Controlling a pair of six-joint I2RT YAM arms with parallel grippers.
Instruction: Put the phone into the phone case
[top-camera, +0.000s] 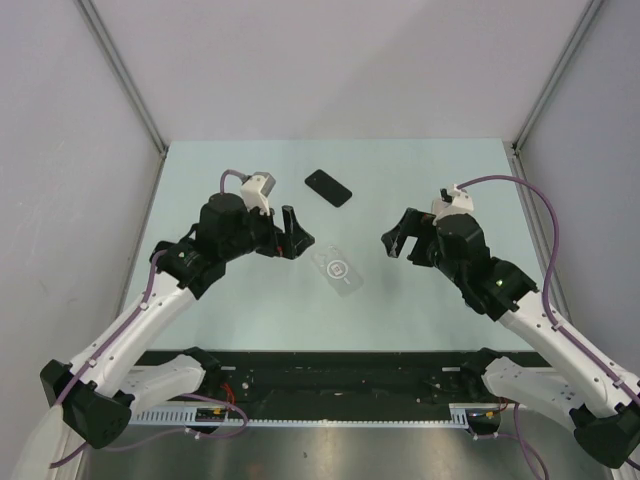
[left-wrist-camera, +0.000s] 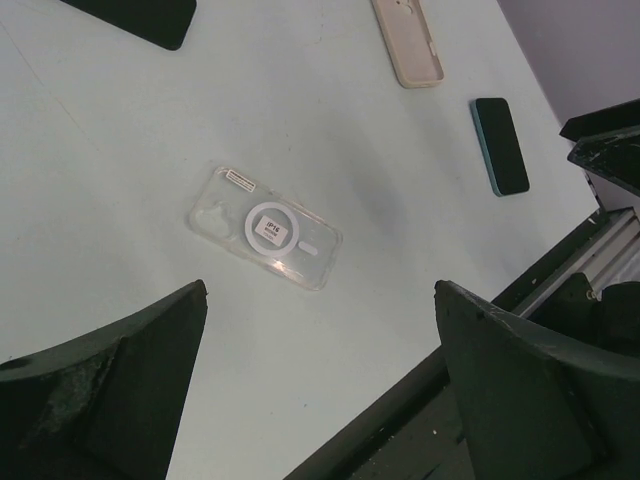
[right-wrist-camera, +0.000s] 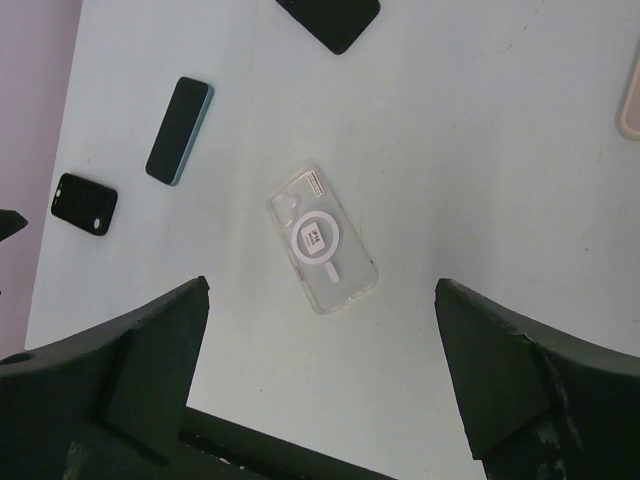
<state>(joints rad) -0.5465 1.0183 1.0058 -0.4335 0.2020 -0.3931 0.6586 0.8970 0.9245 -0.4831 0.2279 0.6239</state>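
Observation:
The teal-edged phone (right-wrist-camera: 179, 130) is lying clear of the small black case. My left gripper should stay open and go on toward the phone until my fingers are on either side of its long edges (right-wrist-camera: 194, 136).
A clear phone case (top-camera: 337, 268) with a white ring lies flat in the middle of the table. It also shows in the left wrist view (left-wrist-camera: 265, 228) and the right wrist view (right-wrist-camera: 322, 238). A black phone (top-camera: 328, 187) lies face up behind it, apart from it, and shows at the top of the right wrist view (right-wrist-camera: 330, 20). My left gripper (top-camera: 298, 238) hovers just left of the case, open and empty (left-wrist-camera: 320, 295). My right gripper (top-camera: 397, 237) hovers to the right of the case, open and empty (right-wrist-camera: 322, 290).
The left wrist view shows a beige case (left-wrist-camera: 408, 40) and a teal-edged phone (left-wrist-camera: 500, 145) on the table. The right wrist view shows a teal-edged phone (right-wrist-camera: 180, 130) and a small black case (right-wrist-camera: 85, 203). The arms hide these from above. A black rail (top-camera: 340, 385) runs along the near edge.

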